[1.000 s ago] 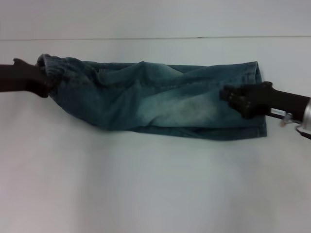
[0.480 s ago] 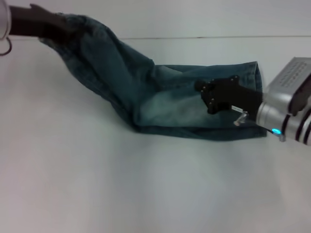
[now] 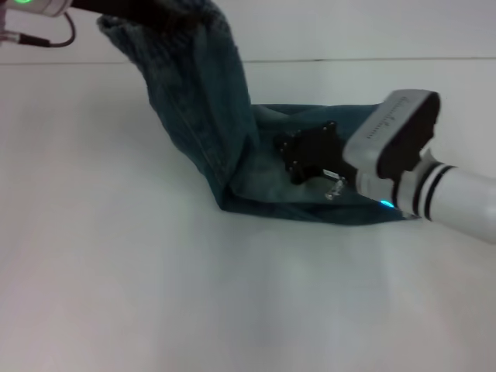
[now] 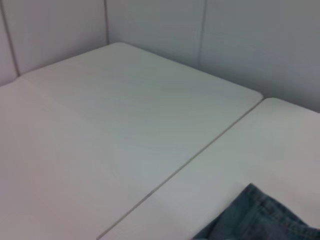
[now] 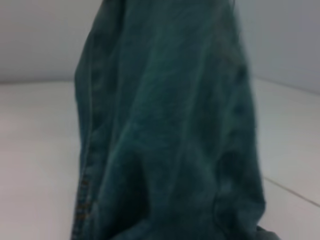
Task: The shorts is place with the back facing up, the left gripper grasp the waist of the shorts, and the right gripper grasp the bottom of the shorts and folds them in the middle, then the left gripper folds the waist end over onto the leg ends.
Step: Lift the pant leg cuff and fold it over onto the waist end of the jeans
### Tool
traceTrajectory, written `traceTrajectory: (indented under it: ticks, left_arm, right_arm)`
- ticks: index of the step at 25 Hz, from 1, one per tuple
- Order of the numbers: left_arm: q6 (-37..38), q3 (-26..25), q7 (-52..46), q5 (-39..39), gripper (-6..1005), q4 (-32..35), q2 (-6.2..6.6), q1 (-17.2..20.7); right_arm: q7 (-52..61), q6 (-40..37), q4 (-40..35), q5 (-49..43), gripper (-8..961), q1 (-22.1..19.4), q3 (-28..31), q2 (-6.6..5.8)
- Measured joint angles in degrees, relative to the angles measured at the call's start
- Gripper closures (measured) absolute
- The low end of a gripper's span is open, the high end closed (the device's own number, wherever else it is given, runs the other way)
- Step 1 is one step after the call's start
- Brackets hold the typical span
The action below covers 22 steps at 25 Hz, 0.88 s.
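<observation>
Next, I pull my right gripper back past the leg ends [image 3: 399,213] as my left gripper folds, because my right gripper is resting on the denim [image 3: 306,196] where the waist end must land.
The blue denim shorts [image 3: 225,147] are folded lengthwise on the white table [image 3: 155,271]. Their waist end is lifted high at the upper left, where my left gripper [image 3: 159,9] is shut on it at the top edge of the head view. The leg ends lie flat to the right, partly hidden under my right arm. My right gripper [image 3: 298,156] rests on the flat denim near the middle, just right of the rising fold. The left wrist view shows only a corner of the shorts [image 4: 260,220]. Hanging denim of the shorts [image 5: 165,130] fills the right wrist view.
A seam line [image 3: 387,60] crosses the table behind the shorts. The left wrist view shows a table joint [image 4: 200,152] and the wall panels [image 4: 150,25] beyond it. The right arm's grey and white wrist [image 3: 403,155] hangs over the leg ends.
My left gripper has lifted the waist end up and to the right, off the table. My right gripper has slid left from the leg hems to the middle of the shorts.
</observation>
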Motion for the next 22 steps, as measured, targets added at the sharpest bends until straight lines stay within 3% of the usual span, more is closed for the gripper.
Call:
traceTrajectory:
  ticks: [14,19,22]
  left_arm:
    - [1.05,5.46,-9.40,4.20,953,0.86,-0.18,-7.74]
    - [0.31,5.76,-9.46,4.37,954,0.19,-0.45,-9.31]
    - [-0.91,6.71,-9.17,4.38,954,-1.18,-0.46,-9.92]
  right_arm:
    - [1.00,5.73,5.95,-5.86,953,8.78,0.39,0.02]
    - [1.41,3.77,5.63,-6.43,952,7.03,1.05,-0.41]
    - [2.23,-0.93,2.58,-6.40,952,2.00,1.66,-1.30]
